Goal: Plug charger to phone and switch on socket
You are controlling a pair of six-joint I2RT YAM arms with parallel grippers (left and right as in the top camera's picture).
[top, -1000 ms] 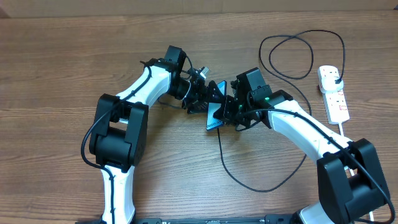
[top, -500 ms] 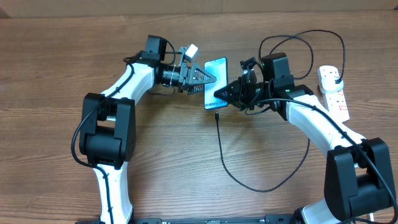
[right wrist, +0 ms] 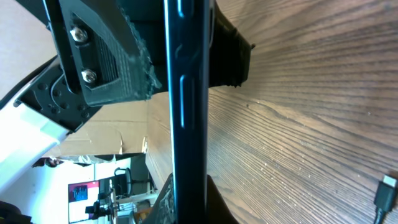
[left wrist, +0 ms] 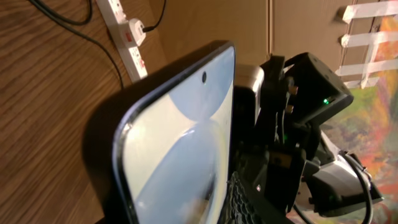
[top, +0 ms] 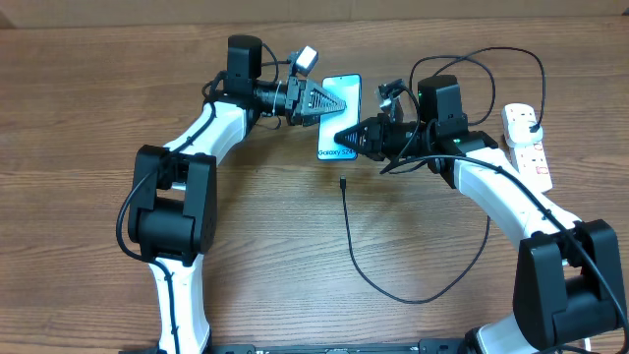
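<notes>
The robot's right gripper is closed on the phone's lower end [top: 337,151], so it should leave the phone to the left gripper and take hold of the charger's connector [top: 343,184].
The phone [top: 340,116] shows its blue-white screen upward between my two grippers. My right gripper [top: 346,136] is shut on its lower end. In the right wrist view the phone [right wrist: 186,124] is edge-on between my fingers. My left gripper [top: 324,99] straddles the phone's upper end. In the left wrist view the phone's screen shows close up beside the jaws, which stand close to both faces. Whether they press on it does not show. The charger's connector tip [top: 342,183] lies on the table below the phone, apart from it. Its black cable [top: 393,290] loops round to the plug [top: 532,129] in the socket [top: 529,157].
The white socket strip lies at the right edge of the wooden table [top: 79,147], its thick white cord [top: 543,202] running toward the front. The black cable makes a second loop [top: 462,88] at the back right. The connector tip [right wrist: 387,190] also shows on the wood.
Both arms have carried the phone toward the back of the table and turned it more upright in the picture. The left jaws have narrowed around its upper end. The connector tip now lies apart from the phone.
</notes>
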